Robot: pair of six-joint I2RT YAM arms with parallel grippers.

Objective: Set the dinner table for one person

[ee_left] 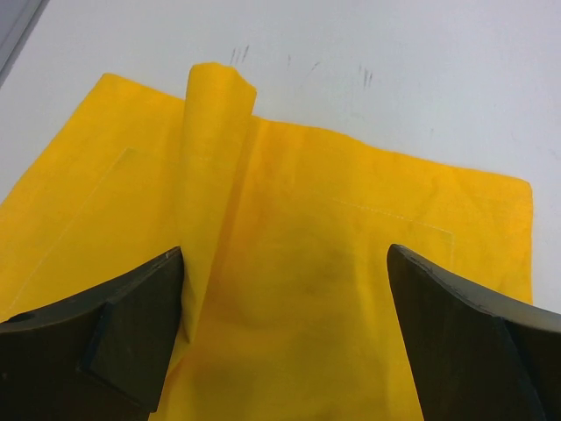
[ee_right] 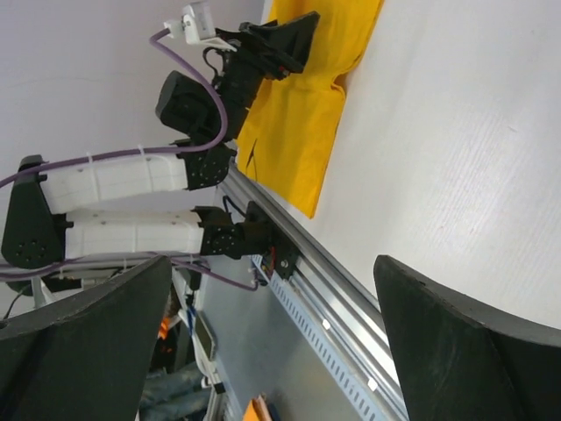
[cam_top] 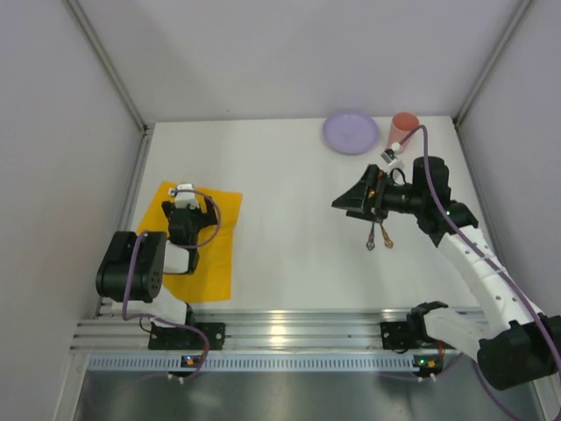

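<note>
My left gripper should grab the edge (cam_top: 235, 221) facing the cutlery and pull the yellow placemat (cam_top: 212, 267) to the table's middle, since it lies too far from my right gripper.
The white dinner table (cam_top: 289, 202) carries a yellow cloth placemat (cam_top: 200, 250) at the left. In the left wrist view the placemat (ee_left: 351, 263) has one edge folded over in a ridge (ee_left: 215, 132). My left gripper (cam_top: 187, 203) is open low over the placemat, its jaws (ee_left: 285, 289) wide apart with nothing between them. My right gripper (cam_top: 344, 202) hovers above the table's right half, tipped sideways toward the left, open and empty (ee_right: 272, 272). Two small pieces of cutlery (cam_top: 379, 235) lie on the table just below it.
A purple plate (cam_top: 351, 132) and a pink cup (cam_top: 404, 125) stand at the far right edge. Grey walls close in the table on three sides. The metal rail (cam_top: 280, 329) with both arm bases runs along the near edge; the right wrist view also shows it (ee_right: 351, 307).
</note>
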